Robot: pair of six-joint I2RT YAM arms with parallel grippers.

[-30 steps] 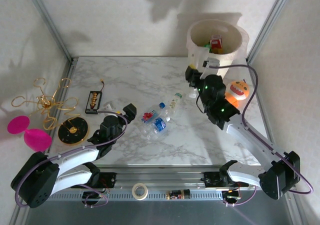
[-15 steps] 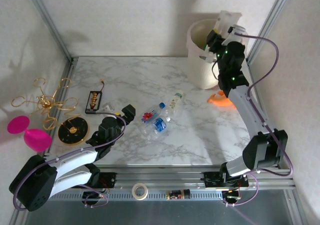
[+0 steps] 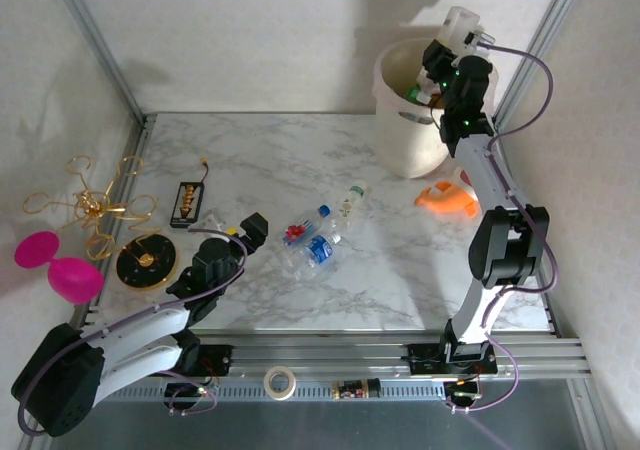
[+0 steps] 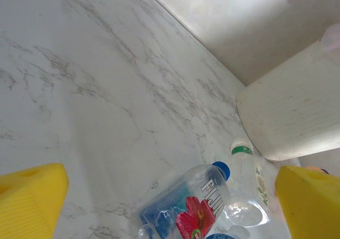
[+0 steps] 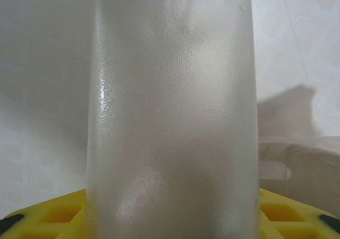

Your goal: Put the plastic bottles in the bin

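Note:
The frosted bottle [image 3: 458, 28] is above the bin's opening. My right gripper should keep moving toward the free space inside the bin [image 3: 401, 68] and let the bottle go there.
My right gripper [image 3: 452, 40] is raised over the far rim of the cream-white bin [image 3: 405, 145], shut on a frosted clear plastic bottle [image 3: 463, 22]. In the right wrist view that bottle [image 5: 170, 111] stands upright between the yellow fingers [image 5: 50, 212]. Other bottles lie inside the bin. On the marble, a blue-capped Fiji bottle [image 3: 308, 242] [image 4: 204, 199], a green-banded clear bottle [image 3: 350, 201] [image 4: 248, 172] and a blue-labelled one [image 3: 321, 253] lie together. My left gripper [image 3: 252, 228] [image 4: 170, 180] is open just left of them, touching none.
An orange pumpkin toy [image 3: 447, 200] lies by the bin's foot. At the left are a gold wire ornament [image 3: 95, 208], a pink piece [image 3: 55, 265], a black disc [image 3: 145, 260] and a black battery holder [image 3: 188, 202]. A tape roll [image 3: 281, 380] sits on the front rail.
The right arm has swung up from beside the bin to above its rim with the bottle. The orange toy has not moved, though the arm now hides part of it. The left arm has hardly moved.

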